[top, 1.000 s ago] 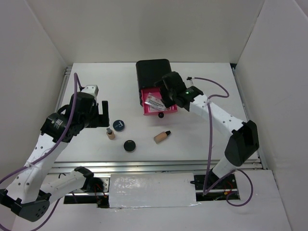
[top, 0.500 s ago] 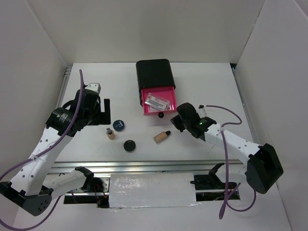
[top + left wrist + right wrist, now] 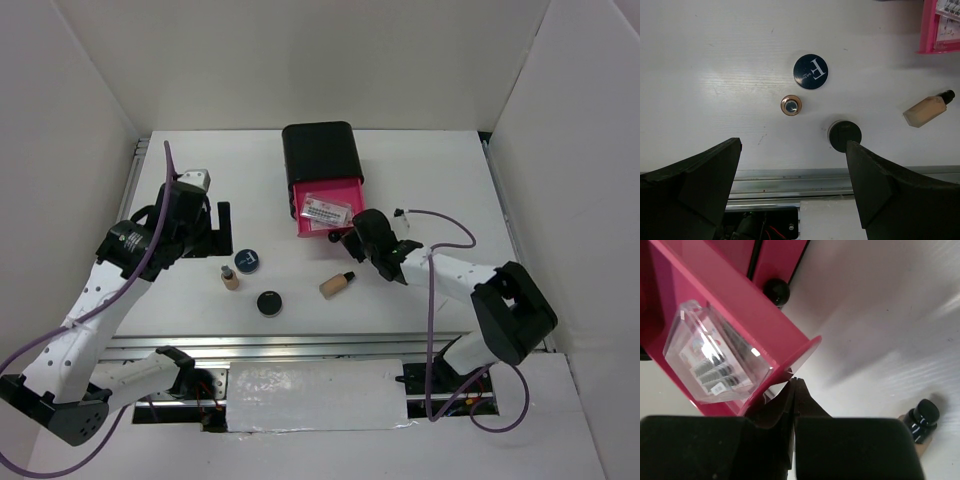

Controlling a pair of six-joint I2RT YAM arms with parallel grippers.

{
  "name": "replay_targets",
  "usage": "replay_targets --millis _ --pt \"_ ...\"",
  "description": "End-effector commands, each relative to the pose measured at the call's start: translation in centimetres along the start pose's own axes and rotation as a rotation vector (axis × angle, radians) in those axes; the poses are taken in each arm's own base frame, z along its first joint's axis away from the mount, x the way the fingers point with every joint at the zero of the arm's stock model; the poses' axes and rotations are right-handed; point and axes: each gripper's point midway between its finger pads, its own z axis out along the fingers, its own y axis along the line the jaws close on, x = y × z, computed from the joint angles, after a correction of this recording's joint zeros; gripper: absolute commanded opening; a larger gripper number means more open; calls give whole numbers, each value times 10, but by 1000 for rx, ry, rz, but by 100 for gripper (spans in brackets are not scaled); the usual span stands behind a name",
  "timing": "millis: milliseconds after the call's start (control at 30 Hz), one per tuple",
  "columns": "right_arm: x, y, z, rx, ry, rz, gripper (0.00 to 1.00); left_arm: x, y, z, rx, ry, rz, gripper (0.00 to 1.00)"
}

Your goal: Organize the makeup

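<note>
I should keep pushing with my right gripper until the drawer's front touches the black box (image 3: 325, 180), because the clear sachet is inside the pink drawer (image 3: 326, 210) and my closed fingers are against the drawer's front.
The pink drawer (image 3: 345, 196) of the black box (image 3: 320, 152) stands pulled out, with a clear printed sachet (image 3: 328, 211) lying in it. My right gripper (image 3: 352, 238) is shut with nothing in it; its tips (image 3: 794, 382) touch the drawer's front corner (image 3: 790, 352), beside the sachet (image 3: 715, 360). On the table lie a blue-lidded compact (image 3: 247, 261), a black compact (image 3: 268, 303), an upright beige bottle (image 3: 230, 278) and a beige bottle on its side (image 3: 338, 285). My left gripper (image 3: 215, 225) hangs open above the compacts (image 3: 810, 71) (image 3: 844, 136) and the upright bottle (image 3: 791, 105).
A black knob (image 3: 776, 290) sits on the drawer front below the open one. The lying bottle's black cap (image 3: 921, 415) is close to my right gripper. A metal rail (image 3: 330, 345) runs along the near table edge. White walls enclose three sides.
My right gripper was open above the drawer, swung out toward the near right, then came back, lower and shut, to the drawer's front corner. The sachet stays in the drawer. The left arm shifted slightly.
</note>
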Motion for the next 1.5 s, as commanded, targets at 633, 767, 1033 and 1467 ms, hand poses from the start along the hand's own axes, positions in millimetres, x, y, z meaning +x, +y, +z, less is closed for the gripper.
replay_targets --millis 633,767,1033,1467 --pt "-15 105 38 -198 41 49 0 -16 2 -4 -35 -54 -85 100" --pt "-24 110 55 -215 41 54 0 -14 4 -4 -44 -45 -84 100" --pt "-41 135 72 -264 61 29 0 -14 7 -6 -64 -43 -78 99" --pt "-41 156 75 -363 123 26 7 -13 5 -1 -59 -35 -91 99"
